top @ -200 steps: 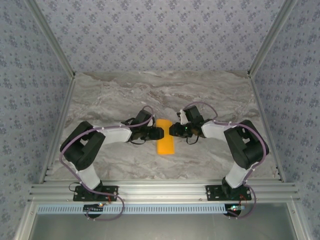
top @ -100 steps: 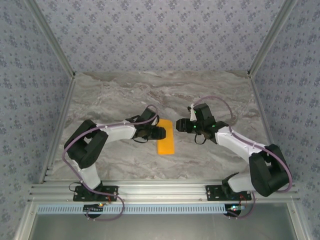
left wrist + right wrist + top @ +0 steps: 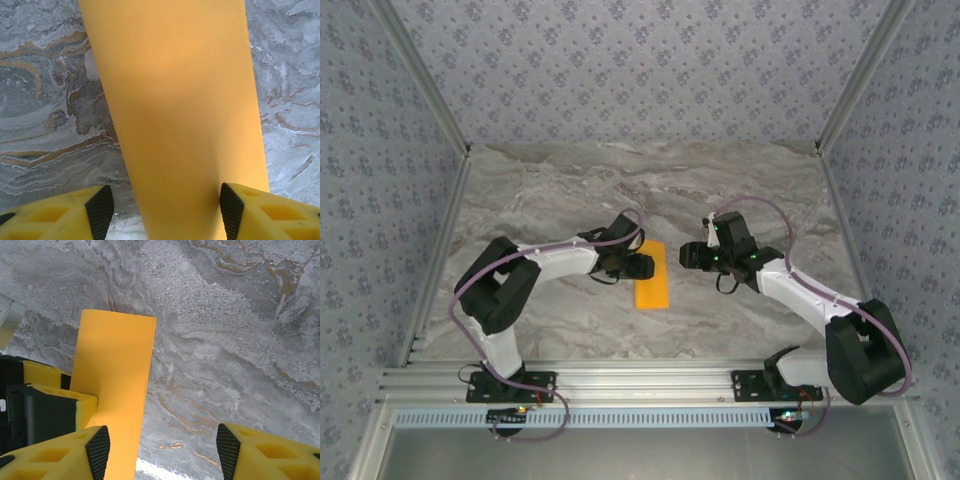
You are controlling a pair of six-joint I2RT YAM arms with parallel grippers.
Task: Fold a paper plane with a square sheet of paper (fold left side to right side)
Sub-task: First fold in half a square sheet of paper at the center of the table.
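Observation:
Only my left gripper is pinning the folded paper and its open edge (image 3: pixel 148 365) is loose. My right gripper should close and press near that edge (image 3: pixel 661 266) before my left gripper lifts.
The orange-yellow sheet of paper (image 3: pixel 652 290) lies on the marble table as a narrow folded strip, long axis running away from the arms. My left gripper (image 3: pixel 642 266) sits low over the strip's left side. In the left wrist view the paper (image 3: pixel 175 110) runs up between the open gripper's (image 3: pixel 165 212) black pads (image 3: pixel 100 212), nearly spanning the gap. My right gripper (image 3: pixel 688 256) hangs open a little to the right of the strip, apart from it. Its wrist view shows the paper (image 3: pixel 112 375) at the left, with bare marble between the open gripper's (image 3: pixel 160 452) fingers (image 3: pixel 227 450).
The grey-veined marble table (image 3: pixel 570 190) is boxed in by patterned walls left, right and behind. An aluminium rail (image 3: pixel 640 385) runs along the near edge by the arm bases. The left arm's yellow finger (image 3: pixel 60 400) shows beside the paper in the right wrist view.
My right gripper has drawn back to the right, off the paper, its elbow swinging out to the right. The left gripper edged slightly further right and back over the strip. The paper stayed put.

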